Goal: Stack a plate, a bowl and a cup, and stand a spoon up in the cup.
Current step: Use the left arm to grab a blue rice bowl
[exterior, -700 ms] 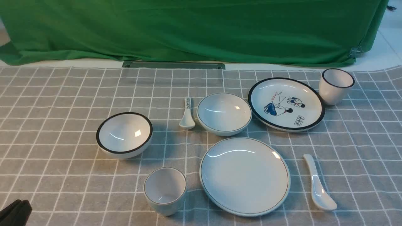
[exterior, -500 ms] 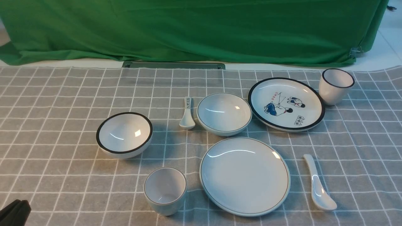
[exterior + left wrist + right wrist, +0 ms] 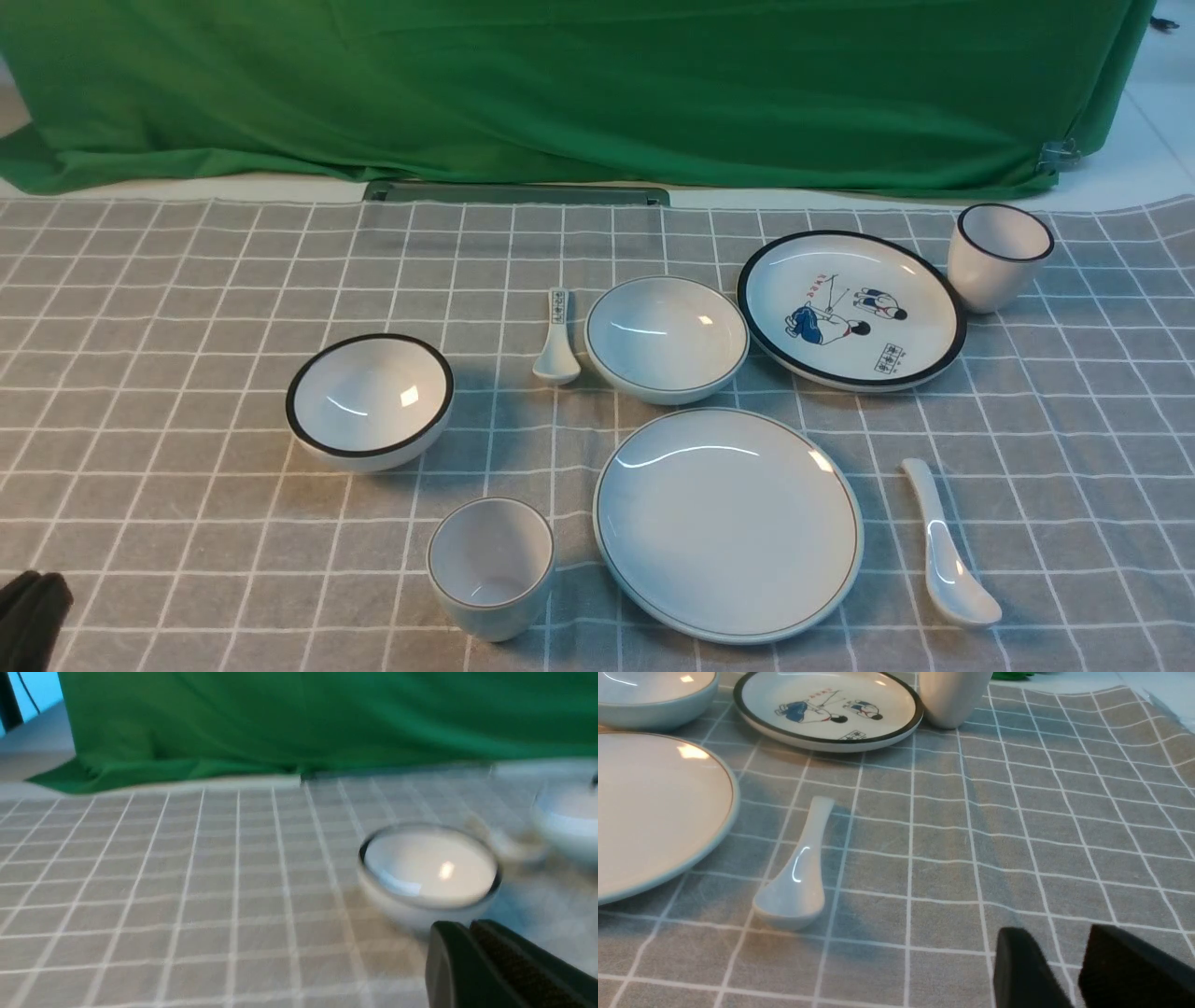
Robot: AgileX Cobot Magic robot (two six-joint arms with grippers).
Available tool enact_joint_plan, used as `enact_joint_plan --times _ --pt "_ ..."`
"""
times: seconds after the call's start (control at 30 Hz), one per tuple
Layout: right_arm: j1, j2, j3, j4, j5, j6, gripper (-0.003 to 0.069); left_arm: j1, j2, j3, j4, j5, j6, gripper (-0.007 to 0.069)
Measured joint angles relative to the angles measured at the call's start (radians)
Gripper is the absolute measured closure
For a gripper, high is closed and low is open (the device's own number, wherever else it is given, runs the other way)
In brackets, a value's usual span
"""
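I expect the white spoon (image 3: 942,547) to lean on the cup's rim when I lower it in, because the spoon is longer than the pale cup (image 3: 490,569) is deep.
The plain pale plate (image 3: 728,523) lies near the front of the table, with the shallow pale bowl (image 3: 667,338) just behind it. To the plate's left stands the small pale cup (image 3: 491,565), and to its right lies the glossy white spoon (image 3: 948,551). My left gripper (image 3: 33,611) shows as a dark shape in the bottom left corner, far from all of them. Its fingers (image 3: 467,933) are pressed together, shut and empty. My right gripper (image 3: 1057,935) is open and empty, low over the cloth to the right of the spoon (image 3: 798,872) and the plate (image 3: 654,807).
A black-rimmed bowl (image 3: 371,399) sits at the left, blurred in the left wrist view (image 3: 430,870). A small patterned spoon (image 3: 556,338) lies beside the pale bowl. A cartoon plate (image 3: 851,310) and black-rimmed cup (image 3: 999,254) stand at the back right. Green cloth (image 3: 579,84) hangs behind.
In the front view my left gripper has shifted a little to the left and slightly up in the corner. The dishes have not moved.
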Motion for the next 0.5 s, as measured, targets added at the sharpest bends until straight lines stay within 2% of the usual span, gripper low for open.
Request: enact_joint_plan --times 0.03,0.1,0.17,0.33,0.37,0.4,0.43,0.47,0.5 --pt "0.0 0.0 0.0 0.0 0.0 0.0 0.0415 0.0 0.0 0.0 -0.013 0.0 -0.008 0.0607" --pt "0.0 0.0 0.0 0.0 0.0 0.0 0.0415 0.0 0.0 0.0 -0.164 -0.121 -0.088 0.0607" --pt "0.0 0.0 0.0 0.0 -0.001 0.0 0.0415 0.0 0.0 0.0 -0.225 -0.205 -0.115 0.0607" --pt "0.0 0.0 0.0 0.004 -0.016 0.003 0.0415 0.0 0.0 0.0 -0.261 -0.416 -0.166 0.0607" --pt "0.0 0.0 0.0 0.019 -0.029 0.019 0.0415 0.0 0.0 0.0 -0.266 -0.517 -0.207 0.0607" --pt "0.0 0.0 0.0 0.038 -0.052 0.042 0.0415 0.0 0.0 0.0 -0.273 -0.593 -0.24 0.0607" --pt "0.0 0.0 0.0 0.086 -0.107 0.117 0.0415 0.0 0.006 -0.006 -0.283 -0.717 -0.303 0.0607" --pt "0.0 0.0 0.0 0.093 -0.107 0.117 0.0415 0.0 0.008 -0.01 -0.284 -0.726 -0.309 0.0607" --pt "0.0 0.0 0.0 0.14 -0.224 0.253 0.0415 0.0 0.044 -0.089 -0.282 -0.716 -0.35 0.0607"
